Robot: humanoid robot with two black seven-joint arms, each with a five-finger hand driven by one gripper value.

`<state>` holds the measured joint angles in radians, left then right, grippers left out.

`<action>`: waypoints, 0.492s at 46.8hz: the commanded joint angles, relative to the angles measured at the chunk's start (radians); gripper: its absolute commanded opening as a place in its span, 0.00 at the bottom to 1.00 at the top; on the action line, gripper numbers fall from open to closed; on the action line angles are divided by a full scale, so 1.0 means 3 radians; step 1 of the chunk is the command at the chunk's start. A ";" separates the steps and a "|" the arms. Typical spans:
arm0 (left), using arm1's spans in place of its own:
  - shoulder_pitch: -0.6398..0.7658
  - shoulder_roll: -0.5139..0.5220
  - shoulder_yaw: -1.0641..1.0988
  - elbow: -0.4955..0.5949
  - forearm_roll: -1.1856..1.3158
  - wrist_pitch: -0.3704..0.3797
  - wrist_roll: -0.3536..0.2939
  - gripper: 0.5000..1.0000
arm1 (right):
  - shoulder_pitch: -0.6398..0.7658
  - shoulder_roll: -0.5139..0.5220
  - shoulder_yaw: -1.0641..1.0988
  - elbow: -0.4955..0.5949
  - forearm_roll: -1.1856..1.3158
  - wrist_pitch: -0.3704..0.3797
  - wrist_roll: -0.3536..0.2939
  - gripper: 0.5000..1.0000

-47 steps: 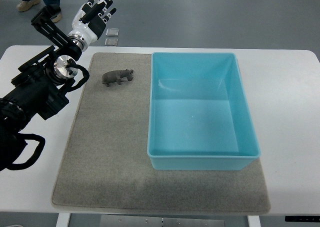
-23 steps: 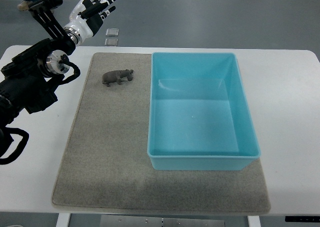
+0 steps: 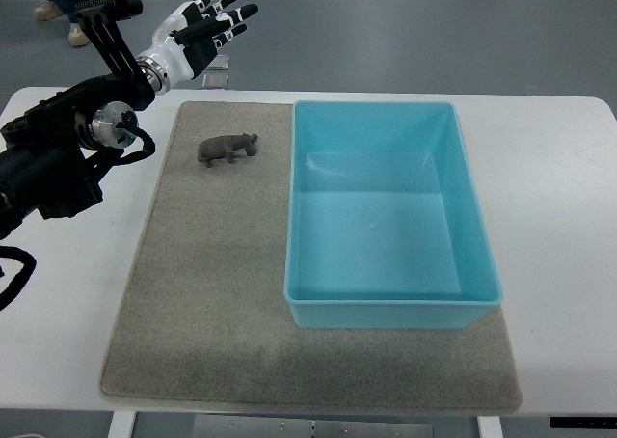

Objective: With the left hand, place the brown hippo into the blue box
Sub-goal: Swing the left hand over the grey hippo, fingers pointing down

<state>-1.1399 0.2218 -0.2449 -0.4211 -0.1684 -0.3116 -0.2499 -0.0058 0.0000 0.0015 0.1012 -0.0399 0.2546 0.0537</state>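
The spread fingers of my left gripper are pointing beyond the table's far edge (image 3: 253, 95). Next, I swing them back, turn them downward and put them on either side of the grey hippo (image 3: 228, 149).
A small dark grey hippo (image 3: 228, 149) stands on the grey mat (image 3: 212, 284), near its far left corner. The blue box (image 3: 386, 211) sits on the mat to the hippo's right, open and empty. My left hand (image 3: 207, 31) is raised beyond the table's far edge, above and behind the hippo, with its fingers spread and holding nothing. Its black arm (image 3: 67, 158) comes in from the left edge. The right arm is out of view.
The mat lies on a white table (image 3: 559, 226). A small clear item (image 3: 217, 71) lies on the floor just past the far edge. A person's legs and shoes (image 3: 67, 4) show at the top left.
My left hand has swung to the right and turned, its fingers now pointing to the back right, away from the hippo. The hippo and the box have not moved.
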 commanded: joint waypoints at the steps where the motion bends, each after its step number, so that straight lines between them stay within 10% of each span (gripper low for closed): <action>1: -0.0050 0.0099 0.0024 -0.0110 0.0284 -0.0004 0.0000 0.99 | -0.0001 0.0000 0.0000 0.0000 0.0000 0.0000 0.0000 0.87; 23: -0.0107 0.0288 0.0039 -0.0457 0.2217 -0.0066 0.0025 0.99 | -0.0001 0.0000 0.0000 0.0000 0.0000 0.0000 0.0000 0.87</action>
<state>-1.1702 0.2914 -0.2369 -0.5224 0.4284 -0.3295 -0.2453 -0.0053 0.0000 0.0015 0.1012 -0.0399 0.2546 0.0537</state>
